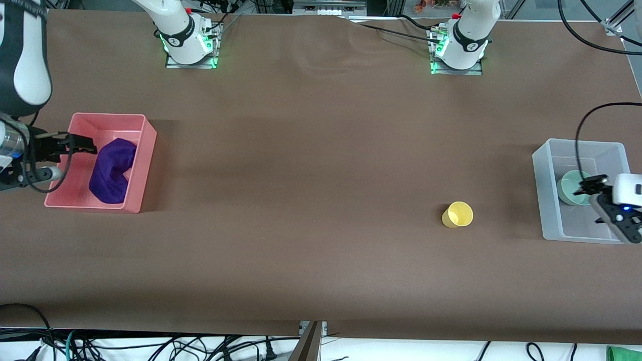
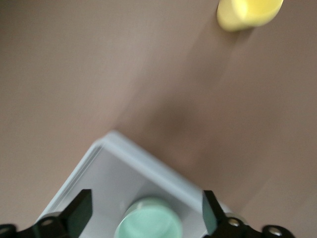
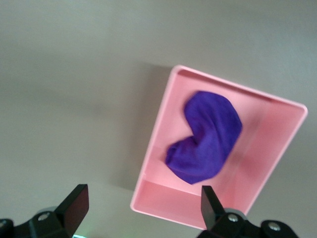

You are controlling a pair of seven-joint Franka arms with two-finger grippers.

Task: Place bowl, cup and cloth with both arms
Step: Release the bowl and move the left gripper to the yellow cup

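I expect the yellow cup (image 1: 457, 214) to fit inside the bowl when I lower it, because the mint-green bowl's upturned opening (image 1: 572, 187) is wider than the yellow cup.
The purple cloth (image 1: 111, 171) lies rumpled inside a pink bin (image 1: 145, 165) at the right arm's end of the table. My right gripper (image 1: 84, 145) hangs open over that bin's outer rim; in the right wrist view its fingers (image 3: 77, 204) hold nothing, and the cloth (image 3: 205, 136) lies below. The mint-green bowl (image 1: 572, 188) sits in a clear bin (image 1: 544, 185) at the left arm's end. My left gripper (image 1: 590, 187) is open above the bowl (image 2: 148, 223), its fingers (image 2: 81, 210) apart from it. The yellow cup (image 1: 457, 214) (image 2: 247, 11) rests on the table beside the clear bin.
The brown table (image 1: 301, 200) stretches bare but for the yellow cup between the two bins. Both arm bases (image 1: 188, 42) stand along the edge farthest from the front camera. Cables hang past the table's near edge.
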